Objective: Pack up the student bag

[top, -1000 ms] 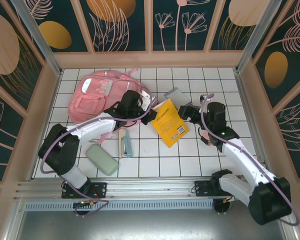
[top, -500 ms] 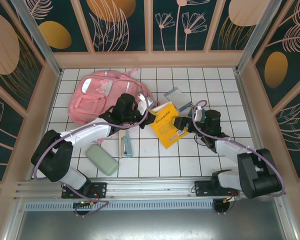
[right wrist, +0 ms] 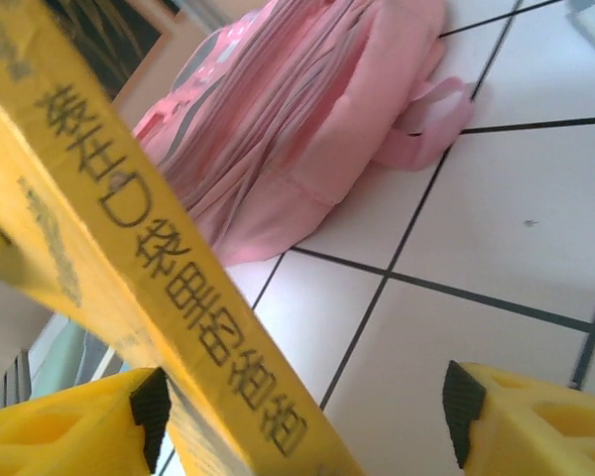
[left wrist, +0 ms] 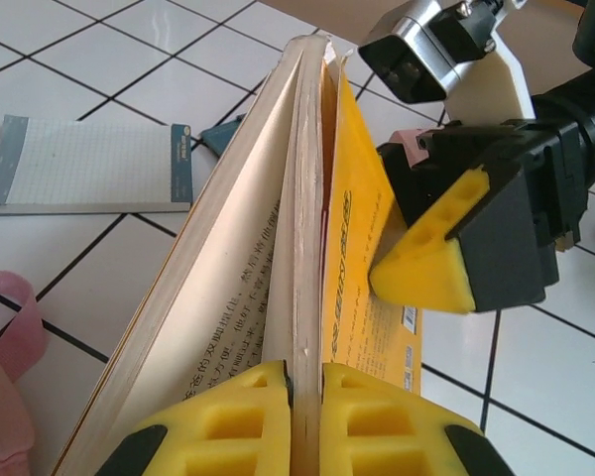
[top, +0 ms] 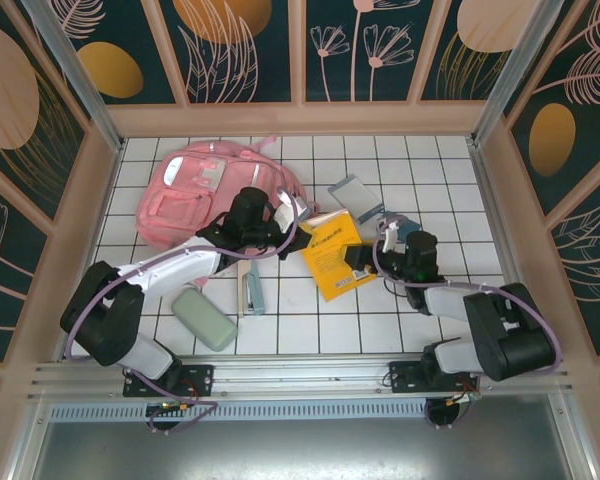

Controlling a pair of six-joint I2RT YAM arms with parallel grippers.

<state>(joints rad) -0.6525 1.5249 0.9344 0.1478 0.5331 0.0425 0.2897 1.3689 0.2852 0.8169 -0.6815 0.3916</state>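
I should take the book's spine (right wrist: 183, 273) with my right gripper, because my left gripper beside the bag is pinching the splayed pages (left wrist: 228, 273). That will free my left gripper for the bag.
The student bag (top: 205, 195), a soft pink backpack, lies at the back left of the tiled table; its folds show as the bag (right wrist: 297, 129) in the right wrist view. A yellow book (top: 335, 255) is propped on edge between the arms. My left gripper (top: 295, 238) is shut on the book's pages and cover (left wrist: 305, 327) at its near end. My right gripper (top: 365, 258) is open at the book's other side, with the yellow spine (right wrist: 159, 297) lying against one finger (right wrist: 69, 426) and the other finger (right wrist: 535, 416) well apart.
A grid-paper notebook (top: 355, 197) lies behind the book, flat on the tiles (left wrist: 79, 169). A grey-green pencil case (top: 204, 318) and a pale slim item (top: 248, 285) lie near the left arm. A pink strap (right wrist: 426, 124) trails from the bag.
The right arm has dropped low and moved its gripper left onto the book's far edge. The book has shifted a little toward the near side; the left gripper kept its hold.
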